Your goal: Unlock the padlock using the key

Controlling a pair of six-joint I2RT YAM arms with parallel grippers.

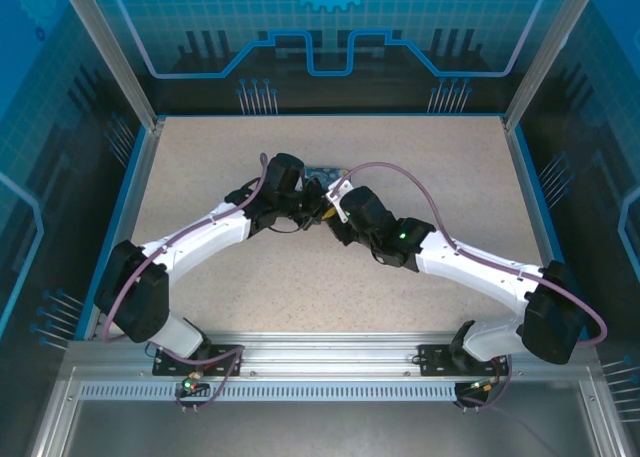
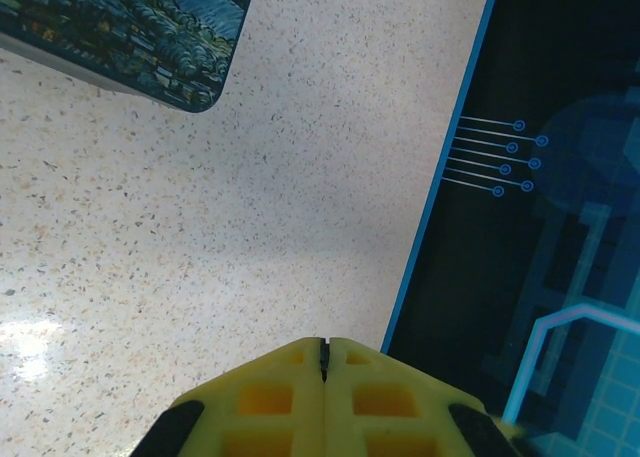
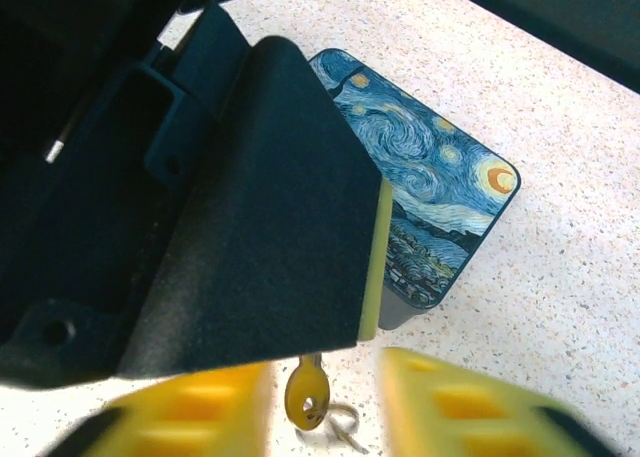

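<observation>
Next, I raise my left gripper and turn it to face my right gripper, because my left gripper's housing crowds my right gripper at the key's bow [image 3: 307,391].
The key [image 3: 306,397] shows its small brass-coloured bow and a thin wire ring, hanging out from under my left gripper's black housing [image 3: 250,217]. In the left wrist view my left gripper [image 2: 323,349] is shut, with a dark sliver of the key [image 2: 322,357] pinched at its yellow tips. My right gripper [image 3: 322,372] is open, its blurred yellow fingers on either side of the key's bow and not touching it. From above, the left gripper [image 1: 312,199] and right gripper [image 1: 333,201] meet at mid-table. The padlock is hidden.
A blue-and-yellow swirly-painted tin [image 3: 430,197] lies just beyond the grippers, also seen in the top view [image 1: 325,170] and at the corner of the left wrist view [image 2: 130,27]. The speckled table [image 1: 200,167] ends at a blue rim [image 2: 440,177].
</observation>
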